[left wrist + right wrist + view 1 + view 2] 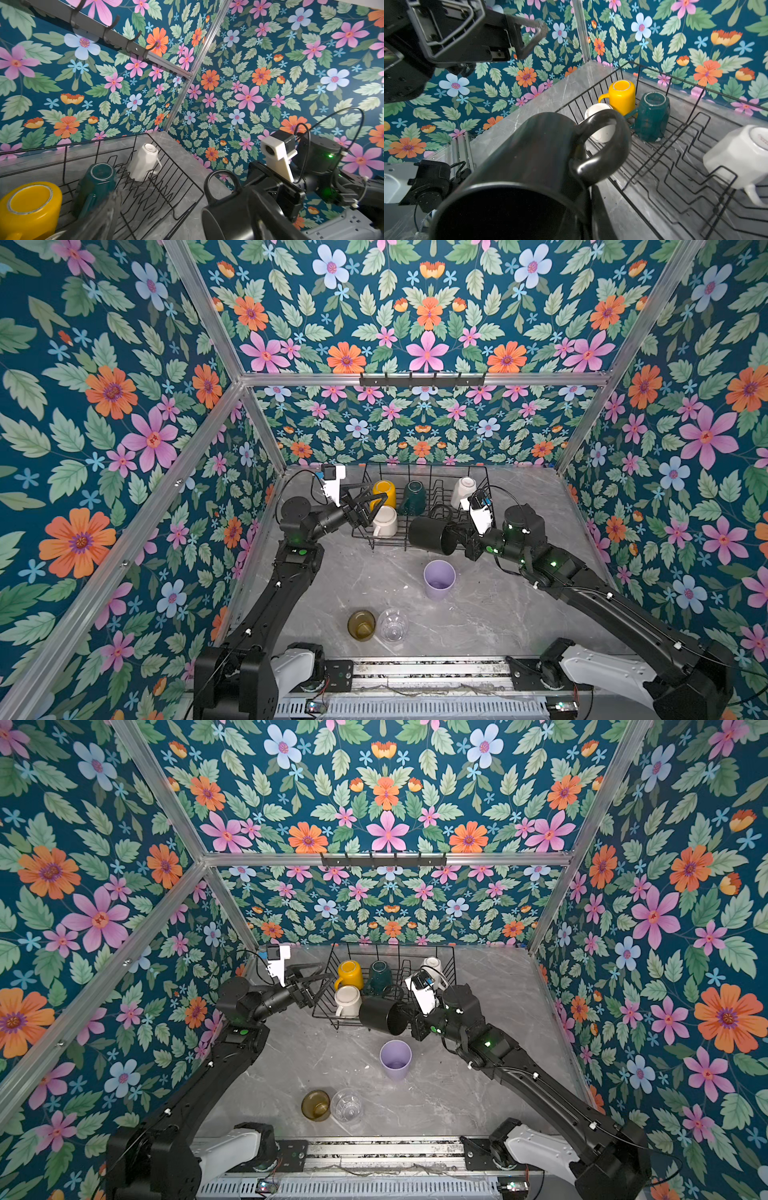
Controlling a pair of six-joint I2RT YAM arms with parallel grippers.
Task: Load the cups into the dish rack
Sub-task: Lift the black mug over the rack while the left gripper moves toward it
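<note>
Next, my left gripper takes hold of the mug's base end (413, 533) before putting the black mug in the rack upside down, because my right gripper is holding it on its side by the mug's rim (452, 536).
The black wire dish rack (424, 467) stands at the back of the table. Upside down in it are a yellow mug (384, 489), a teal mug (412, 495), a cream mug (384, 522) and a white mug (463, 488). My right gripper (456, 541) is shut on the rim of a black mug (430, 535), held on its side, handle up, above the rack's front edge. My left gripper (374, 505) is open and empty, in front of and higher than the yellow and cream mugs. On the table stand a lilac tumbler (439, 578), an olive glass (361, 625) and a clear glass (392, 624).
A black hook rail (422, 379) hangs on the back wall above the rack. Floral walls close in the table at the back and both sides. In the right wrist view the left gripper (529, 31) shows at the upper left.
</note>
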